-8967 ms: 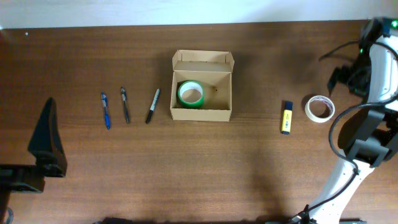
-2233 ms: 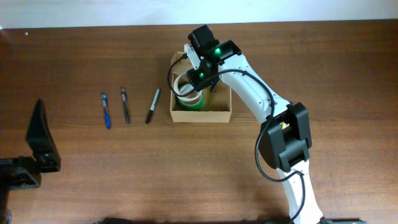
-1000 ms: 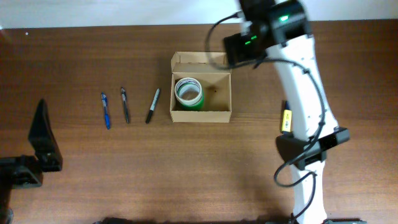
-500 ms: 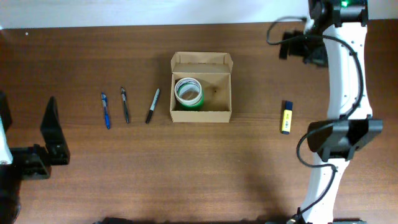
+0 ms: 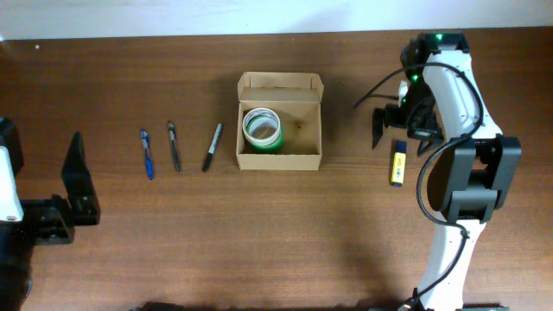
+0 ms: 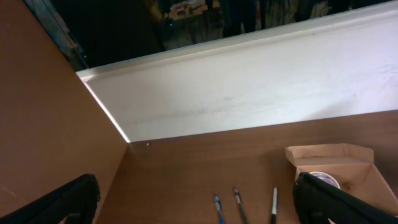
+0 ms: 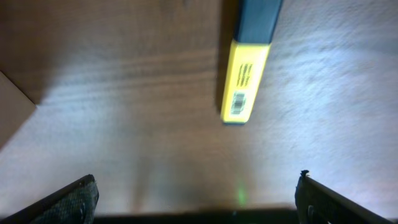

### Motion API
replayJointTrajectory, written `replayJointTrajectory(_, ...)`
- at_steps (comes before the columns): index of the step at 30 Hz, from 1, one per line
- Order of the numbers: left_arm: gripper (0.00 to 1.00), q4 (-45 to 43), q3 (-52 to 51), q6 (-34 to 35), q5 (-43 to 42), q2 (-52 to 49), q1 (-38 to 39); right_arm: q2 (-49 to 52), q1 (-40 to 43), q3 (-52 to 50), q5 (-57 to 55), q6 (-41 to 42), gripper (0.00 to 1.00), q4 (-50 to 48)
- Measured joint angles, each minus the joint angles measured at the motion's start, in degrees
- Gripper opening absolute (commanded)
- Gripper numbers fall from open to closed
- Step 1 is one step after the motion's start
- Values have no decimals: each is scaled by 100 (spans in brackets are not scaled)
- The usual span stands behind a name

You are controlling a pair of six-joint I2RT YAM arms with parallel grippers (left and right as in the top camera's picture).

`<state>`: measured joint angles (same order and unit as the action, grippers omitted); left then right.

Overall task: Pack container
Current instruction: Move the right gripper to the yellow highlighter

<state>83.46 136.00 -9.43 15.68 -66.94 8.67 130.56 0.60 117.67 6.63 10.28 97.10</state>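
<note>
The robot's right gripper hangs past the highlighter's far end [image 5: 401,147], so it should move back over the highlighter's yellow body [image 5: 397,169] and lower its open fingers around that body before they close.
The container [image 5: 280,154], a tan cardboard box with its flap lid standing open at the back, sits mid-table. Inside it, at the left, a white tape roll [image 5: 262,126] lies on a green one. The left wrist view shows the container [image 6: 351,154] far ahead on the right. My right gripper [image 5: 401,134] hangs open just above the far end of a yellow highlighter [image 5: 397,163], and nothing lies between its fingers. In its own view the highlighter [image 7: 247,74] lies ahead of the right gripper [image 7: 199,202]. My left gripper [image 6: 199,202] is open and empty at the table's left end.
Three pens lie in a row left of the container: a blue one [image 5: 146,153], a dark one [image 5: 174,145] and a black marker [image 5: 212,146]. A white wall runs along the table's far edge. The right arm's white links [image 5: 454,199] stand over the right side.
The right arm swung from the far right to over the container, then came down over the highlighter. The white tape roll went from the table into the container. The left arm shifted slightly.
</note>
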Motion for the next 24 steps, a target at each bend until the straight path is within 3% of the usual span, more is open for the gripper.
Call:
replayJointTrajectory(8, 99, 0, 0, 0, 0, -4, 0, -133, 0, -1027, 55, -13, 99, 0)
replayJointTrajectory(16, 99, 2, 0, 0, 0, -31, 0, -1088, 0, -2210, -149, -186, 99, 0)
replayJointTrajectory(24, 99, 2, 0, 0, 0, -48, 0, -1683, 0, -2518, -459, -210, 100, -205)
